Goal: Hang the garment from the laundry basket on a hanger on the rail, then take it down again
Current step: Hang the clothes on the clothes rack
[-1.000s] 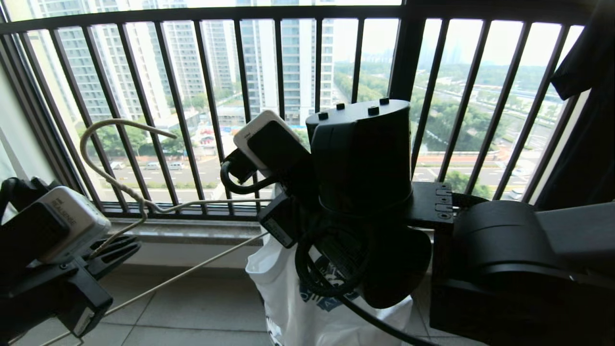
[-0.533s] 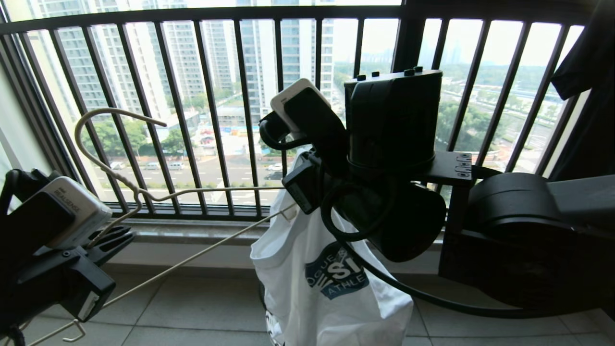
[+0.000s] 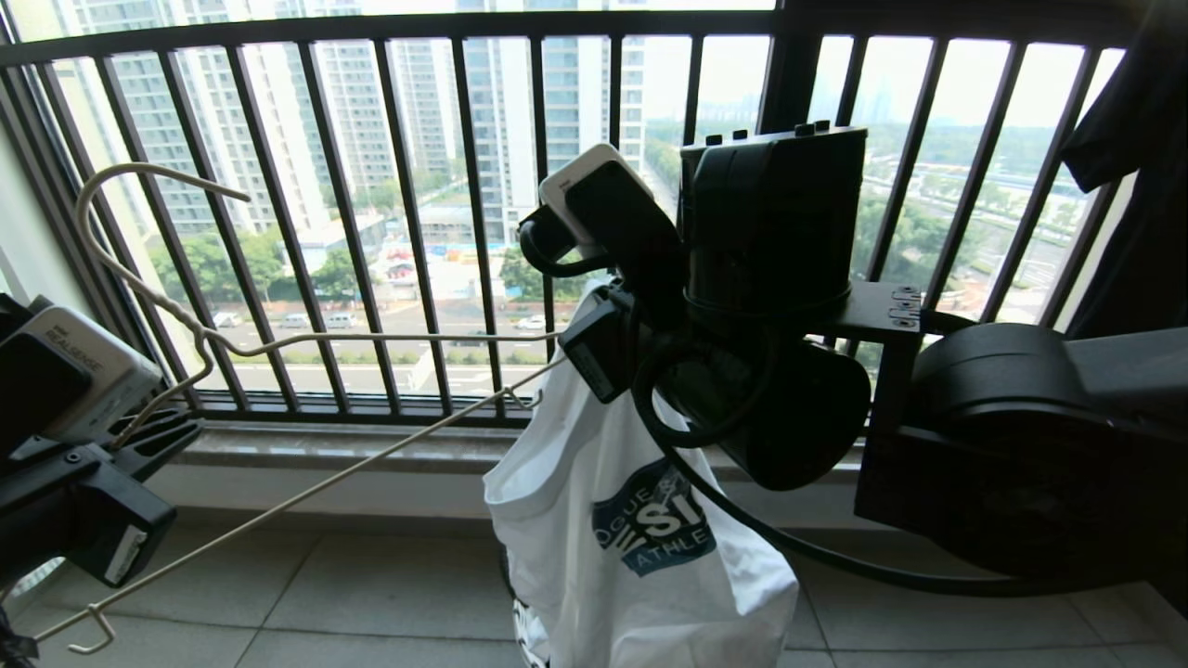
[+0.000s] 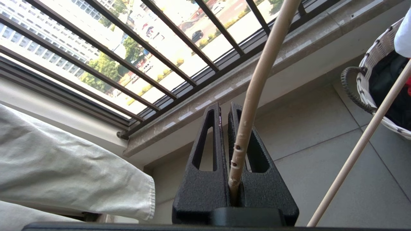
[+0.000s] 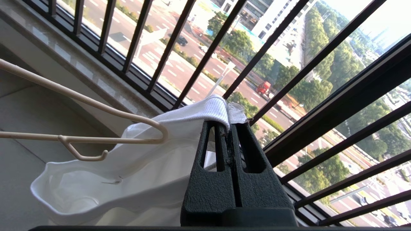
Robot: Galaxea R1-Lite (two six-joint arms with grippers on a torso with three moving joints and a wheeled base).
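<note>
The hanger's far end (image 5: pixel 163 133) is in too shallow at the garment's collar. Next, my left gripper pushes the hanger toward the garment while my right gripper lifts the collar (image 5: pixel 215 105).
My right gripper (image 5: pixel 226 125) is shut on the ribbed collar edge of the garment (image 3: pixel 640 557), a white T-shirt with a blue chest logo that hangs from it in front of the railing. In the head view my own right wrist (image 3: pixel 770 278) hides those fingers. My left gripper (image 3: pixel 181 429), low at the left, is shut on one shoulder of the hanger (image 3: pixel 278 339), a thin cream wire triangle with its hook up. The hanger's far end (image 5: pixel 160 131) lies against the garment (image 5: pixel 128 166) near the collar. The laundry basket (image 4: pixel 375 83) stands on the floor beyond the hanger (image 4: pixel 253 83). The rail is out of view.
A black railing of vertical bars (image 3: pixel 418 213) closes the balcony straight ahead, above a stone sill (image 3: pixel 325 445) and tiled floor (image 3: pixel 371 594). A dark garment (image 3: pixel 1132 186) hangs at the upper right. Pale cloth (image 4: pixel 64 166) hangs close beside my left gripper.
My right arm has risen and swung right, lifting the T-shirt until its logo shows. My left gripper has drawn the hanger to the left, its hook now higher.
</note>
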